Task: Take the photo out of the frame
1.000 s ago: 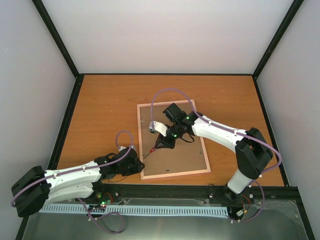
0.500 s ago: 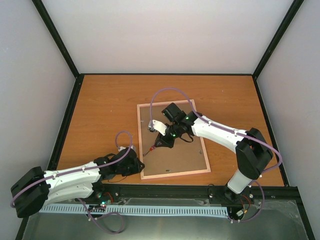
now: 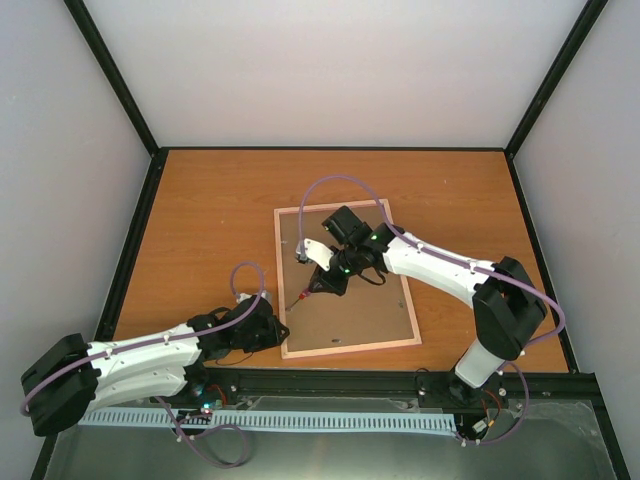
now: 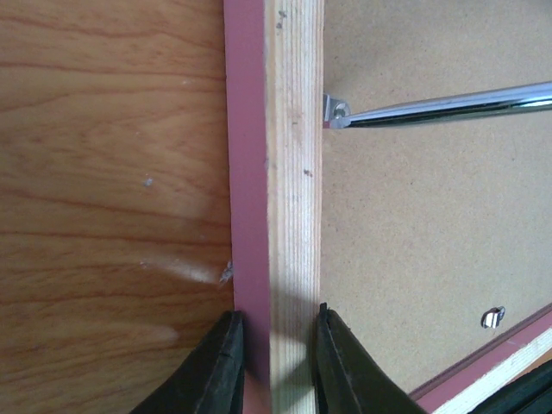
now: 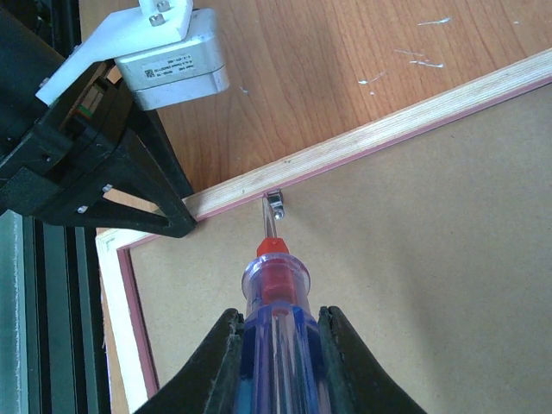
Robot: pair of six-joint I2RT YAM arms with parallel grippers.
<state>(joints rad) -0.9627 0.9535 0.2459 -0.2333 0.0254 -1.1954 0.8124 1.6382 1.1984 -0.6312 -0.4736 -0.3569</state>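
The metal clip point(image 5: 276, 204) is pointing straight into the frame's rim, so my right gripper should use the screwdriver tip point(image 5: 266, 207) to swing the clip off the frame's rim before it backs away.
The frame point(image 3: 345, 320) lies face down on the table, brown hardboard back up, with a pale wood rim and pink edge. The photo is hidden under the back. My left gripper point(image 3: 277, 328) is shut on the frame's left rim point(image 4: 289, 216) near the near-left corner. My right gripper point(image 3: 322, 283) is shut on a screwdriver point(image 5: 276, 293) with a clear blue and red handle. Its metal tip touches a small metal retaining clip point(image 5: 274, 203) at the left rim; that clip also shows in the left wrist view point(image 4: 335, 110).
A second small metal clip point(image 4: 492, 317) sits on the hardboard near the frame's near rim. The wooden table point(image 3: 210, 220) surrounds the frame, with black rails along its edges. My left arm's wrist point(image 5: 86, 138) is close beside the screwdriver tip.
The right gripper and screwdriver have shifted slightly up and left along the frame's left rim. The left gripper has stayed clamped on the rim.
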